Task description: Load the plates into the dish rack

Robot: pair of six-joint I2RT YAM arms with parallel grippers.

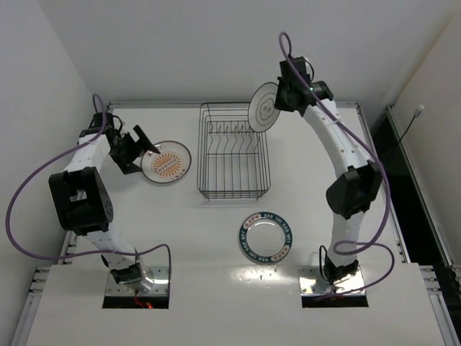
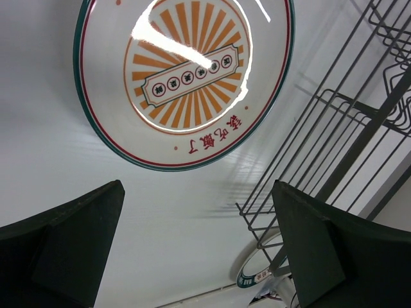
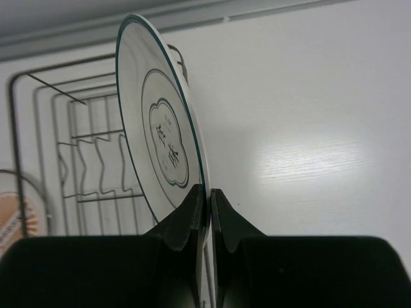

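The orange sunburst plate [image 1: 167, 163] is on the other side of the rack from my right gripper, so next my left gripper picks it up by its rim [image 1: 144, 170] and passes it over.
The dark wire dish rack [image 1: 234, 155] stands at the table's middle back, with no plates in it. My right gripper [image 1: 279, 101] is shut on the rim of the white plate with faint grey marks [image 1: 263, 107]. It holds the plate on edge above the rack's far right corner. The right wrist view shows the plate [image 3: 160, 128] pinched between the fingers [image 3: 192, 221]. The orange sunburst plate [image 1: 166, 161] lies flat left of the rack. My left gripper [image 1: 141, 144] is open just left of it, fingers [image 2: 77, 237] apart and empty. The teal-rimmed plate [image 1: 267, 237] lies in front of the rack.
The rack's wire wall [image 2: 334, 147] is close on the right of the left gripper. The table's raised back edge [image 1: 230, 105] runs behind the rack. A dark gap [image 1: 403, 173] lies past the right edge.
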